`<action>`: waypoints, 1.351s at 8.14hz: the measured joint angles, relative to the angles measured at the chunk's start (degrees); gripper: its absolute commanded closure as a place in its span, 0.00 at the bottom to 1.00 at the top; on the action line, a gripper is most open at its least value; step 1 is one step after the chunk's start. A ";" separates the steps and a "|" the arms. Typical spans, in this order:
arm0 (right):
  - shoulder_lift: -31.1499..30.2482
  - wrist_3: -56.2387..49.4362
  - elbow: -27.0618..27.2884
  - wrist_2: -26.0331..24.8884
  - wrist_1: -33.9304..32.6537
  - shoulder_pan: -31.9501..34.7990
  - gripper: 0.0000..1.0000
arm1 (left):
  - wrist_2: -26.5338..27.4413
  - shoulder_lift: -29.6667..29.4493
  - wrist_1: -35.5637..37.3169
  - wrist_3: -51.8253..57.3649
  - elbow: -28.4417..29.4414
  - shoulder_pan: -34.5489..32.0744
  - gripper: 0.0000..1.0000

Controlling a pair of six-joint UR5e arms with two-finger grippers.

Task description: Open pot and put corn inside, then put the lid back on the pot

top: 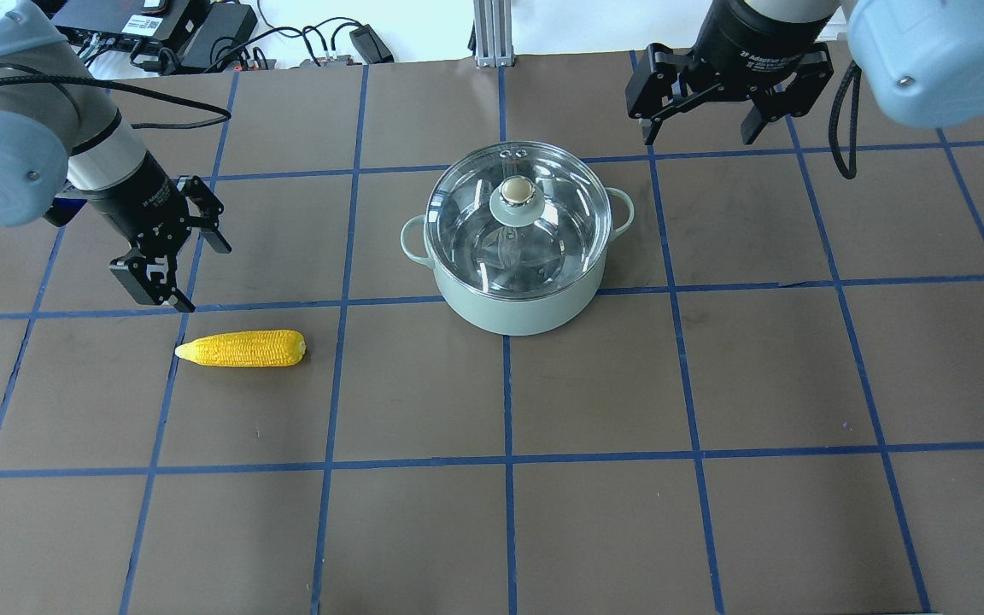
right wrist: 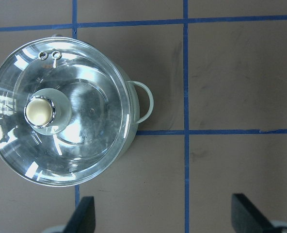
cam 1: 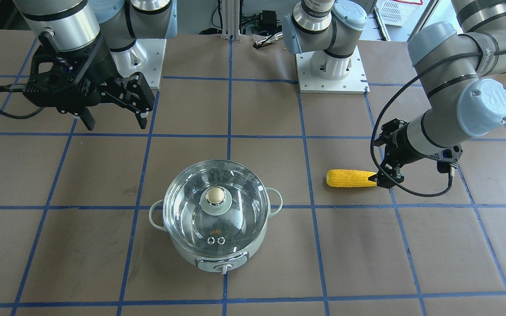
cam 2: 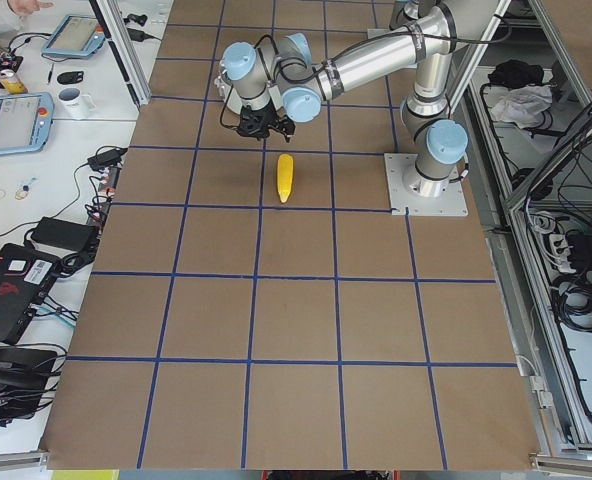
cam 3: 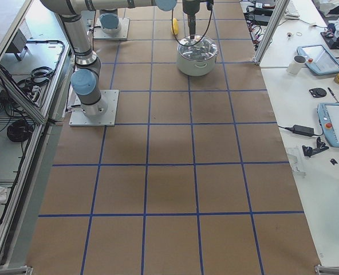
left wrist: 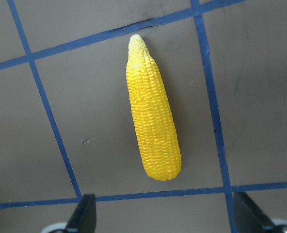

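Observation:
The yellow corn's narrow width has my left gripper's open fingers lined up across it, so I should carry on moving down until they are on both sides of the corn's thick body, then close them.
The pale mint-green pot stands mid-table with the clear glass lid on it, beige knob on top. It also shows in the front view and the right wrist view. The yellow corn lies flat on the table to the pot's left, also seen in the left wrist view. My left gripper is open and empty, above the table just beside the corn's thick, blunt end. My right gripper is open and empty, high up beyond the pot's right side.
Brown table covering with a blue tape grid. The two arm base plates sit at the robot's side of the table. Cables and electronics lie past the far edge. Side benches hold tablets and mugs.

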 measured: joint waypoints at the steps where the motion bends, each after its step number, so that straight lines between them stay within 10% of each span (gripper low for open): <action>1: 0.01 0.00 0.00 0.04 -0.08 0.01 0.00 | 0.93 -0.34 1.66 -1.61 -1.50 0.01 0.00; 11: 0.25 0.43 -0.09 -0.52 0.35 0.03 0.00 | 1.88 -7.14 17.91 -5.08 -12.44 0.50 0.00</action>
